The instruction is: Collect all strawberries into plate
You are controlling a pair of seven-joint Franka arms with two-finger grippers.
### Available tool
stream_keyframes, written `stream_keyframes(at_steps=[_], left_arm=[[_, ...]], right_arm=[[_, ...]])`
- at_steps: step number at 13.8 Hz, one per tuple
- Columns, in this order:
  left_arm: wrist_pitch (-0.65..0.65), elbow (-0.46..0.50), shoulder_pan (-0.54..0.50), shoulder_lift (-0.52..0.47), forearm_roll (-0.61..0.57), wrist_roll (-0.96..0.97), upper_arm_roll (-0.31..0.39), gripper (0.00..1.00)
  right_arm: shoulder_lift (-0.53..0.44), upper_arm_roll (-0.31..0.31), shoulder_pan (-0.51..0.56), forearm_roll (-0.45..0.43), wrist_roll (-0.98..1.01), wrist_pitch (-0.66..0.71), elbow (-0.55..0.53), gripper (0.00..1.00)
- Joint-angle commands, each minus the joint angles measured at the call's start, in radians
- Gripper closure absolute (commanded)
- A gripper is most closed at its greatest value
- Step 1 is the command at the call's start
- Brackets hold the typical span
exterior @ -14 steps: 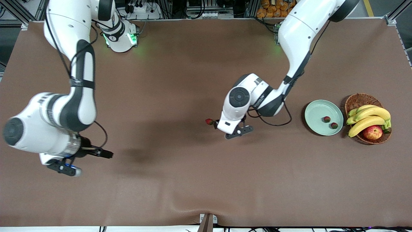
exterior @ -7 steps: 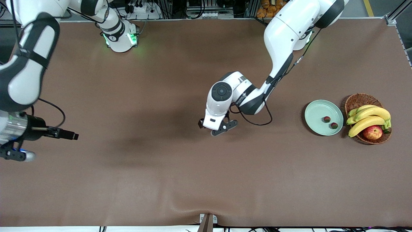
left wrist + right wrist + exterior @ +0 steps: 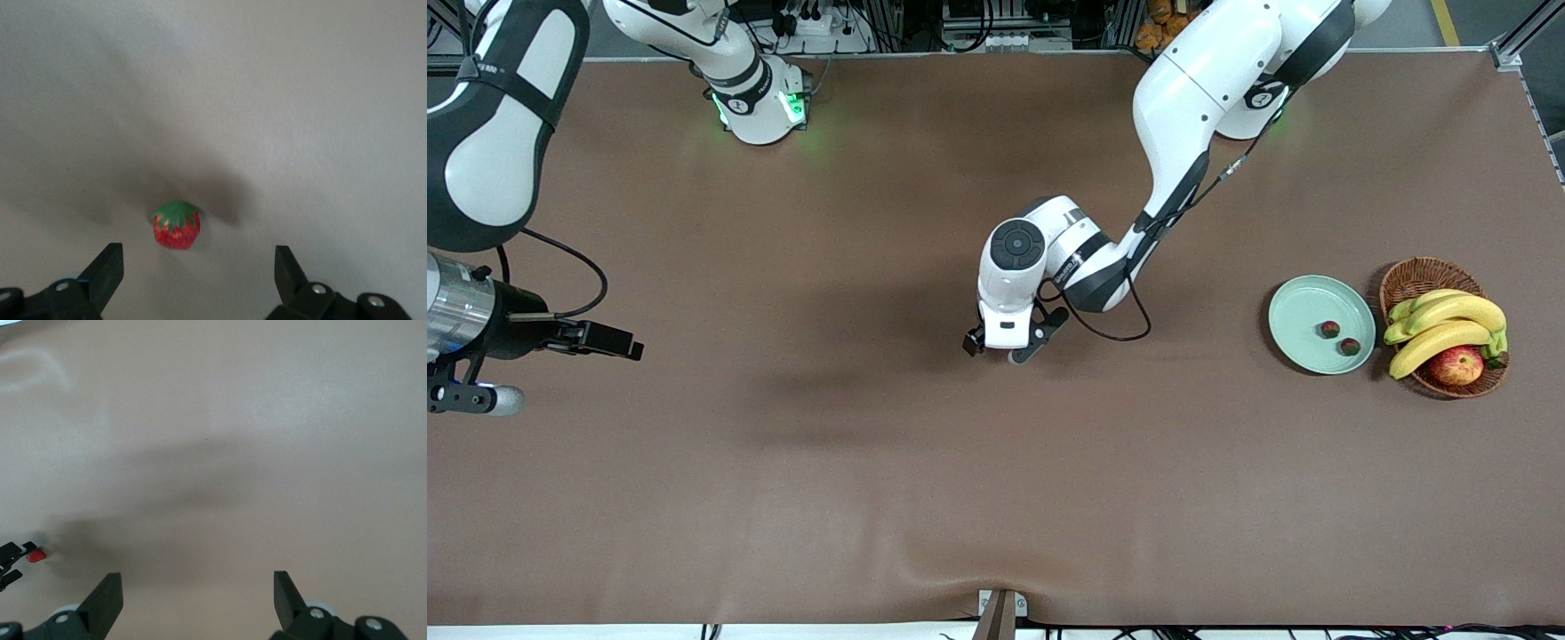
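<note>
My right gripper should move back while my left gripper takes the loose strawberry [image 3: 177,225] to the plate [image 3: 1319,329], because the strawberry is just in front of the ends of my left gripper's fingers.
The pale mint-green plate [image 3: 1298,311] sits near the left arm's end of the table and holds two strawberries [image 3: 1330,329] [image 3: 1351,347]. The third strawberry [image 3: 177,225] lies on the brown table near the middle. My left hand hides it in the front view. My left gripper [image 3: 996,348] hangs low over it, open and empty [image 3: 197,263], with the berry just ahead of the fingertips. The berry also shows small in the right wrist view [image 3: 37,555]. My right gripper [image 3: 467,397] is open and empty [image 3: 197,583] above the right arm's end of the table.
A brown wicker basket [image 3: 1409,276] with bananas [image 3: 1449,324] and an apple [image 3: 1456,364] stands beside the plate, at the left arm's end. The brown mat has a wrinkle at the front edge [image 3: 960,578].
My left gripper has moved toward the right arm's end and now covers the third strawberry in the front view. My right arm has drawn back toward its own end of the table.
</note>
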State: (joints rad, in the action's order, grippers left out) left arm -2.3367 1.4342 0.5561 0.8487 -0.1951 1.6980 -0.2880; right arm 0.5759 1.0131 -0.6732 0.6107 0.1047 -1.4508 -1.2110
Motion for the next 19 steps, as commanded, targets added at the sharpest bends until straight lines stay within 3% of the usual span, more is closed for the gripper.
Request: stream_keyframes(at_steps=[1,6,9,10,12,13,15,17,19], left_arm=[[-0.006,-0.021,0.018,0.024,0.002,0.045,0.027,0.0],[-0.006,-0.021,0.018,0.039,-0.02,0.046,0.03,0.0],[-0.006,-0.023,0.024,0.041,-0.02,0.046,0.03,0.0],[-0.006,-0.023,0.024,0.041,-0.02,0.046,0.029,0.05],[-0.006,-0.023,0.025,0.041,-0.02,0.046,0.029,0.3],[-0.006,-0.023,0.025,0.041,-0.02,0.046,0.029,0.38],[-0.006,-0.021,0.025,0.041,-0.02,0.046,0.029,0.43],[-0.006,-0.021,0.025,0.041,-0.021,0.046,0.029,0.5],[-0.006,-0.021,0.025,0.041,-0.021,0.046,0.029,0.74]], right_arm=[[-0.019,-0.057,0.091,-0.008,0.004,0.0,0.013,0.0],[-0.089,-0.367,0.338,-0.126,0.003,-0.009,0.025,0.0],[-0.119,-0.687,0.594,-0.237,0.003,-0.017,0.047,0.0],[-0.122,-0.774,0.651,-0.288,0.004,-0.022,0.056,0.0],[-0.145,-0.943,0.765,-0.36,0.004,-0.04,0.061,0.0],[-0.163,-1.009,0.789,-0.431,0.004,-0.049,0.056,0.0],[-0.237,-1.109,0.774,-0.672,-0.054,-0.049,0.013,0.0],[-0.313,-1.137,0.787,-0.71,-0.155,-0.113,-0.118,0.0],[-0.384,-1.136,0.807,-0.706,-0.146,-0.178,-0.243,0.0]])
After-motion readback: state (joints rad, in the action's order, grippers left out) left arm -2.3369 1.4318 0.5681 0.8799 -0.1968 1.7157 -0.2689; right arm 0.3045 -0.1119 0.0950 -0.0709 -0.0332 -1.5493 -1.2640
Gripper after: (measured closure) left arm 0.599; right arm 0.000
